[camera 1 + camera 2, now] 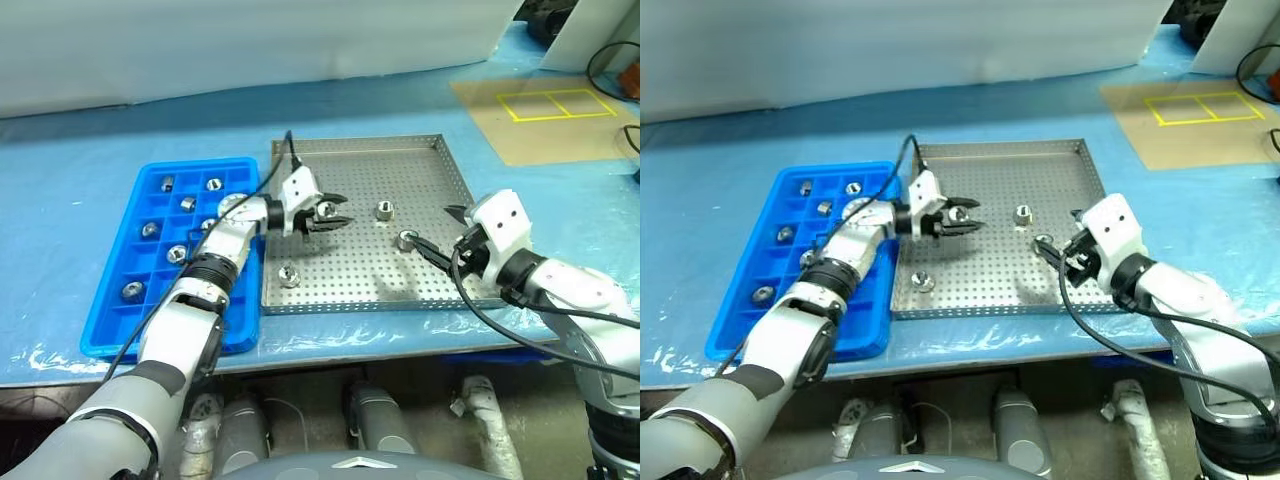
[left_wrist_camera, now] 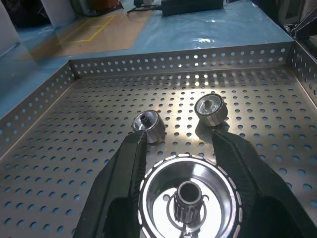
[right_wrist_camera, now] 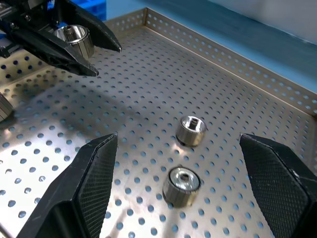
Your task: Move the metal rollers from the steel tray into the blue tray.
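The metal roller point(image 1: 326, 209) hangs hollow end up, clear of the steel tray, so the robot's left gripper keeps carrying it until it is over the blue tray's empty front row point(image 1: 138, 327).
My left gripper point(image 1: 328, 213) hangs over the left half of the steel tray point(image 1: 360, 143), shut on a metal roller point(image 2: 190, 196) whose hollow centre faces the wrist camera. The right wrist view also catches that held roller point(image 3: 74, 37), clear of the perforated floor. My right gripper point(image 3: 177, 141) stands open at the tray's right side, its fingers spread around two loose rollers point(image 3: 191, 130) point(image 3: 182, 183) without touching them. A further roller point(image 1: 290, 275) lies near the tray's front left. The blue tray point(image 1: 150, 320) sits to the left of the steel tray, with several rollers in its compartments.
Both trays rest on a blue-covered table. A brown board with yellow tape lines point(image 1: 555, 105) lies at the far right. A black cable point(image 1: 270, 175) arcs over the left wrist, and another point(image 1: 480, 310) loops below the right wrist.
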Controlling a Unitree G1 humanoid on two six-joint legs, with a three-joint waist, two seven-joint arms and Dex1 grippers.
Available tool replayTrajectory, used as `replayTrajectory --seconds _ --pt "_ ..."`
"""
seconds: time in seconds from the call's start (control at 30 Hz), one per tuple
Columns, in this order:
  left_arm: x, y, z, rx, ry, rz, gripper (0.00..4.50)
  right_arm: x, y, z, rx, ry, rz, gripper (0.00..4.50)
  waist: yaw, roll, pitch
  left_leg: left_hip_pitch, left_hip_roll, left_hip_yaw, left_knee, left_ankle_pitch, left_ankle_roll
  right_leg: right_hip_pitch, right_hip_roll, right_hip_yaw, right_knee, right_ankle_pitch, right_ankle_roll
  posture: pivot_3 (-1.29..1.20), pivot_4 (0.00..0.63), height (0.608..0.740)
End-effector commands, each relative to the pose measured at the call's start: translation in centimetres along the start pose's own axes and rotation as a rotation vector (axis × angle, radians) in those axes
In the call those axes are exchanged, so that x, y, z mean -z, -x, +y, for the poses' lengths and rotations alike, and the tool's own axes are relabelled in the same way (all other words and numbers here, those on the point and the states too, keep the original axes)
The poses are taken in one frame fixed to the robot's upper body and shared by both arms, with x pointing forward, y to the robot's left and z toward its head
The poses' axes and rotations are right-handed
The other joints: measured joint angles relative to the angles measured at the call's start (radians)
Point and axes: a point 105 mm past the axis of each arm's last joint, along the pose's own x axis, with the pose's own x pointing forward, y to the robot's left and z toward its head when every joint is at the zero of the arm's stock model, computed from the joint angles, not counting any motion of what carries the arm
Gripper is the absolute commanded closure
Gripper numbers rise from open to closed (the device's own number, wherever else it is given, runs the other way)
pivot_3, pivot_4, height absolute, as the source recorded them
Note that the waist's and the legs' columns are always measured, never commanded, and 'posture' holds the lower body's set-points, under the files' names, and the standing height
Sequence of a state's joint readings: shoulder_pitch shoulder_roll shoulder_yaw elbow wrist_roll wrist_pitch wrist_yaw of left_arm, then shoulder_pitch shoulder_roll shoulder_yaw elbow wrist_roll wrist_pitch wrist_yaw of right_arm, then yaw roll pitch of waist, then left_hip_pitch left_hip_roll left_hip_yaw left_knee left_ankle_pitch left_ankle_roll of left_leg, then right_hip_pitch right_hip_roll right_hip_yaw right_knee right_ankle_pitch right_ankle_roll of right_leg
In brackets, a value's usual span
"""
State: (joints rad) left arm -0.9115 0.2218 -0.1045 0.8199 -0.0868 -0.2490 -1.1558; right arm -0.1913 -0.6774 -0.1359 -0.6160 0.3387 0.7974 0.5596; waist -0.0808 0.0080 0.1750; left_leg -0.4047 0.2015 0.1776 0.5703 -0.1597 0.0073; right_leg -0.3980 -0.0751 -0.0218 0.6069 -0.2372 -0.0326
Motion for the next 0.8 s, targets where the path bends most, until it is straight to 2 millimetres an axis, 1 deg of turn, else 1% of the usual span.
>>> replayTrajectory --seconds 0.03,0.1,0.13,0.17,0.27,0.33,0.4,0.5,0.6,0.7,0.8 --pt "-1.6 2.3 0.5 -0.013 -0.063 -0.010 2.76 -2.3 -1.8 1.2 -0.125 0.055 -0.082 0.43 0.007 0.000 0.000 0.000 0.000 0.000 0.000 0.000 0.000 0.000 0.000 0.000 0.000 0.000 0.000 -0.31 0.150 0.740" --pt "-2.0 4.1 0.9 -0.054 -0.086 0.012 2.76 -3.3 -3.1 1.8 -0.200 0.077 -0.118 0.43 0.018 0.000 0.000 0.000 0.001 0.001 -0.001 0.001 -0.001 -0.001 0.000 0.000 0.002 0.000 0.000 -0.25 0.150 0.740" --pt "-2.2 4.5 1.0 -0.069 -0.089 0.018 2.76 -3.5 -3.5 1.9 -0.220 0.085 -0.126 0.43 0.023 0.000 0.000 0.000 0.001 0.001 -0.001 0.001 -0.001 -0.002 0.000 0.000 0.002 0.000 0.000 -0.21 0.150 0.740" --pt "-2.3 5.3 1.1 -0.090 -0.094 0.028 2.76 -3.8 -4.1 2.1 -0.248 0.096 -0.136 0.43 0.038 0.001 0.001 0.000 0.001 0.000 -0.001 0.001 -0.002 -0.002 0.000 0.000 0.003 0.000 0.000 -0.19 0.150 0.740" --pt "-2.9 8.1 1.3 -0.163 -0.110 0.064 2.76 -4.5 -5.9 3.0 -0.335 0.123 -0.170 0.43 0.070 0.000 0.001 0.000 0.002 0.001 -0.002 0.002 -0.004 -0.003 0.000 -0.001 0.004 0.000 0.000 -0.09 0.150 0.740" --pt "-3.2 9.7 1.1 -0.205 -0.114 0.090 2.76 -4.8 -6.8 3.5 -0.380 0.135 -0.190 0.43 0.086 0.000 0.001 0.000 0.002 0.001 -0.002 0.003 -0.005 -0.004 0.000 -0.001 0.005 0.000 -0.001 -0.04 0.150 0.740" --pt "-3.3 11.1 0.7 -0.244 -0.106 0.116 2.76 -5.1 -7.6 4.0 -0.420 0.144 -0.206 0.43 0.107 0.000 0.001 0.000 0.002 0.001 -0.003 0.003 -0.006 -0.005 0.000 -0.001 0.007 0.000 -0.001 0.01 0.150 0.740" --pt "-3.3 13.5 0.0 -0.321 -0.088 0.156 2.76 -5.4 -8.6 5.0 -0.486 0.155 -0.231 0.43 0.135 0.000 0.001 -0.001 0.002 0.001 -0.004 0.004 -0.012 -0.008 0.000 -0.002 0.011 -0.001 -0.003 0.08 0.150 0.740" --pt "-2.4 16.7 -1.2 -0.428 -0.028 0.217 2.76 -6.0 -9.6 6.6 -0.576 0.171 -0.265 0.43 0.152 -0.001 0.002 -0.001 0.003 0.000 -0.006 0.005 -0.015 -0.009 0.000 -0.003 0.013 -0.002 -0.004 0.13 0.150 0.740" --pt "-1.6 18.3 -2.2 -0.487 0.012 0.259 2.76 -6.2 -10.3 7.1 -0.607 0.179 -0.280 0.43 0.164 -0.002 0.002 -0.001 0.003 0.000 -0.007 0.006 -0.016 -0.010 0.001 -0.004 0.015 -0.003 -0.005 0.18 0.150 0.740" --pt "-0.8 19.4 -3.4 -0.527 0.057 0.285 2.76 -6.4 -10.8 7.5 -0.633 0.180 -0.291 0.43 0.180 -0.002 0.002 -0.001 0.003 -0.001 -0.007 0.006 -0.017 -0.010 0.001 -0.004 0.015 -0.003 -0.005 0.20 0.150 0.740"
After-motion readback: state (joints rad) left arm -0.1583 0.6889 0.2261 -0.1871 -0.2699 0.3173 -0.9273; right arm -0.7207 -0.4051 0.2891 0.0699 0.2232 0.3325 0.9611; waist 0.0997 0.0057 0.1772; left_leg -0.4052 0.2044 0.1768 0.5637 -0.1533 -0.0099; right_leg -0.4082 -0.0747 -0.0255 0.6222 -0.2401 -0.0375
